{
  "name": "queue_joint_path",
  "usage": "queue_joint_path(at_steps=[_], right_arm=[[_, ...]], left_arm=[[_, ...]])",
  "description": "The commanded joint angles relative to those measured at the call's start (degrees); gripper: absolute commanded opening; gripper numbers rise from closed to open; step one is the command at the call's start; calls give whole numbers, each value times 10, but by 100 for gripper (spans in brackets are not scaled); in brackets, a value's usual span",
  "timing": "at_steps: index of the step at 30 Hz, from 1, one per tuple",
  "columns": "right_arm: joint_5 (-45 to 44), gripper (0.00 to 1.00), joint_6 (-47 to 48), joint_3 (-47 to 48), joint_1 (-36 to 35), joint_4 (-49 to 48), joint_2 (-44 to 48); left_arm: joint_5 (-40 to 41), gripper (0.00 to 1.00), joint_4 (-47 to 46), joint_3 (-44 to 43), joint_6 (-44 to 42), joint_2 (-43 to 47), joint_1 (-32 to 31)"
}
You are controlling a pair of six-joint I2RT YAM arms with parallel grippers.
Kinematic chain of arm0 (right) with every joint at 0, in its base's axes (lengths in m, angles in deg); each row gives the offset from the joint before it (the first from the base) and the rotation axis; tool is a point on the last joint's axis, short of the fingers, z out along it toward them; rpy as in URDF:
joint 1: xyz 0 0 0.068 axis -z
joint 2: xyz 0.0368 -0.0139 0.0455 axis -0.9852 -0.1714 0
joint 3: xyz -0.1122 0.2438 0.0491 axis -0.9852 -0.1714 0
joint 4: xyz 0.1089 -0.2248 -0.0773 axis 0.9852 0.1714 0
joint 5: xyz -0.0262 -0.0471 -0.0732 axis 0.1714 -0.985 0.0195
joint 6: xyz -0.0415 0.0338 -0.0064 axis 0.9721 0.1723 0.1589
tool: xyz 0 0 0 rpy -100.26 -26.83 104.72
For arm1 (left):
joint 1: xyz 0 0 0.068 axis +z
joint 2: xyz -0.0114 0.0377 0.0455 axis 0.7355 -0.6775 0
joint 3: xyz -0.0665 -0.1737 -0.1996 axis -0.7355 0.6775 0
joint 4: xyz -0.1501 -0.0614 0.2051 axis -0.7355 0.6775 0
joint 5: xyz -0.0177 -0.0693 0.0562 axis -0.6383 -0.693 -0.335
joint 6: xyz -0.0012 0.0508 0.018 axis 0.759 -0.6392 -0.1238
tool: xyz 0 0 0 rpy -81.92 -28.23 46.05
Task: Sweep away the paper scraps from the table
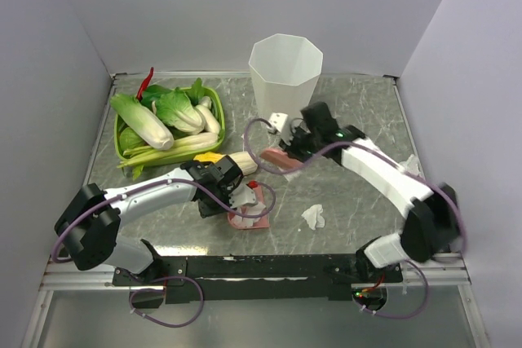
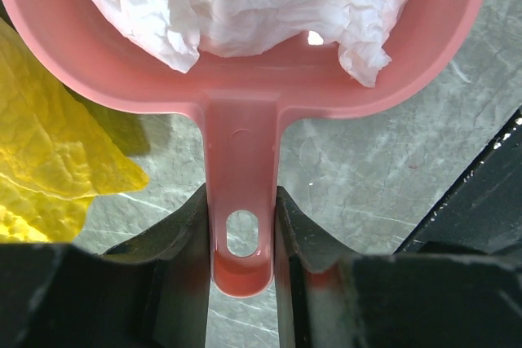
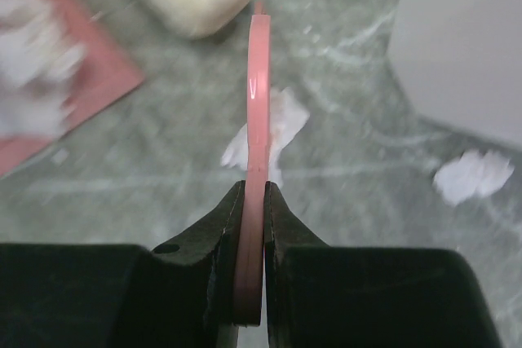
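White paper scraps (image 2: 281, 7) are crowding the pink dustpan. Next, my right gripper pulls the sweeper back while my left gripper first empties the dustpan into the bin (image 1: 285, 61).
My left gripper (image 1: 231, 193) is shut on the handle (image 2: 242, 201) of a pink dustpan (image 1: 253, 216), which rests low over the grey marble table (image 1: 359, 112). The pan (image 2: 122, 63) holds white paper scraps (image 2: 269, 6). My right gripper (image 1: 292, 152) is shut on a thin pink flat sweeper (image 3: 258, 103), seen edge-on. One scrap (image 3: 284, 124) lies just behind the sweeper's blade. Loose scraps lie at the front centre (image 1: 313, 216), by the bin's foot (image 1: 280, 120) and near the right edge (image 1: 410, 165).
A tall white ribbed bin (image 1: 285, 71) stands at the back centre and also shows in the right wrist view (image 3: 465, 38). A green tray (image 1: 119, 146) of cabbages sits at the back left. One cabbage (image 1: 236, 162) with yellow leaves (image 2: 49, 160) lies beside my left gripper.
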Motion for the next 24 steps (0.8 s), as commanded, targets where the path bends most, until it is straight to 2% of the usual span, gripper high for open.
queue_joint_path(at_steps=[1, 2, 6, 11, 12, 17, 24], right_arm=[[59, 0, -10, -23, 16, 129, 154], [59, 0, -33, -27, 18, 148, 194], [15, 0, -100, -28, 22, 155, 251], [-189, 0, -206, -30, 27, 145, 234], [-204, 0, -220, -30, 37, 151, 226], [-213, 0, -250, -67, 43, 111, 185], [-147, 0, -303, -38, 43, 118, 104]], left_arm=[[-11, 1, -7, -15, 3, 17, 2], [-15, 1, -7, -17, 6, 13, 2], [-27, 1, -3, -31, 27, -14, -2], [-17, 1, -7, -66, 35, -35, -8], [-16, 1, -7, -74, 38, -45, -8], [-19, 1, -14, -114, 67, -78, -9], [-15, 1, -3, -143, 76, -120, -19]])
